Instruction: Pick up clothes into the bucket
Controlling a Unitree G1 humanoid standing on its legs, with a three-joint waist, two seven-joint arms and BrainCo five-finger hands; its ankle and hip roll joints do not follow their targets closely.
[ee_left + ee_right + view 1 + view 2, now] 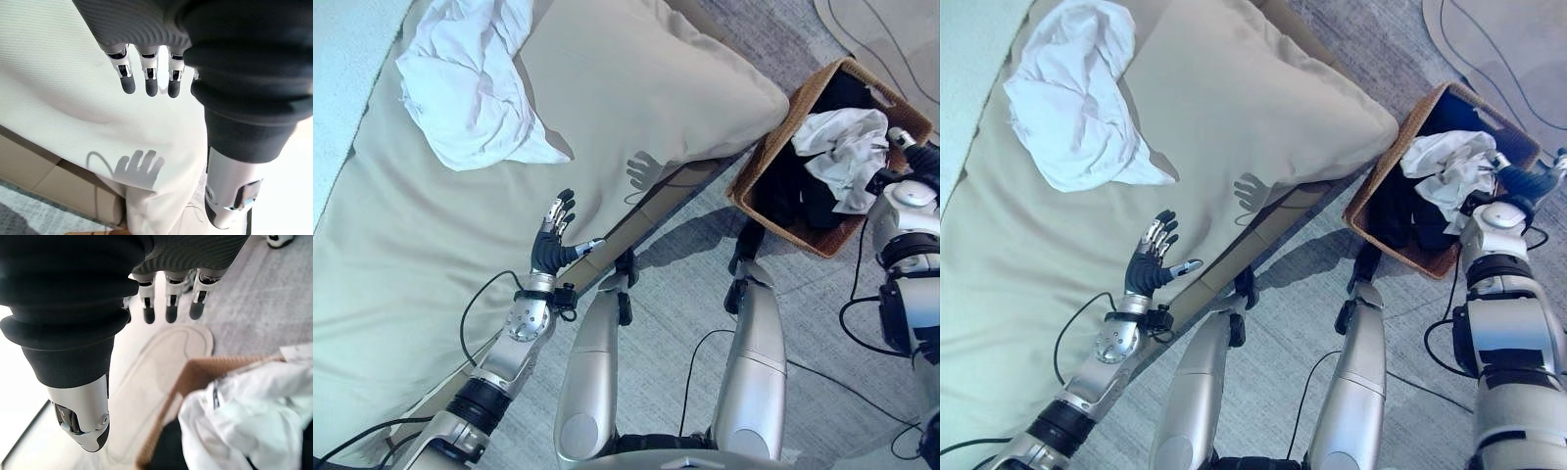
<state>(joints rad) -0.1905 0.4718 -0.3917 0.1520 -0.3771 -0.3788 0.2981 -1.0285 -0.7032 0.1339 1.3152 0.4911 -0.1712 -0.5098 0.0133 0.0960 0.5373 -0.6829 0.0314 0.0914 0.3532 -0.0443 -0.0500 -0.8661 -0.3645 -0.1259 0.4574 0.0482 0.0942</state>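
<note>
The white garment (475,88) is lying in loose folds with a trailing corner (551,150). It will hang down and spread out wide when I carry it to the basket.
A crumpled white garment (470,88) lies on the far left of the big beige-covered bed (646,98). My left hand (551,245) hovers open over the bed's near edge, well short of the garment, fingers (149,73) straight and holding nothing. On the floor to the right stands a brown wicker basket (759,162) with a white cloth (847,147) on top of black clothes (798,196). My right hand (1528,181) is at the basket's right rim, just above the white cloth (244,416); its fingers (170,303) are straight and empty.
Grey carpet (705,284) runs between the bed and the basket. A brown board (641,217) edges the bed's underside. A pale mat (891,39) lies on the floor beyond the basket.
</note>
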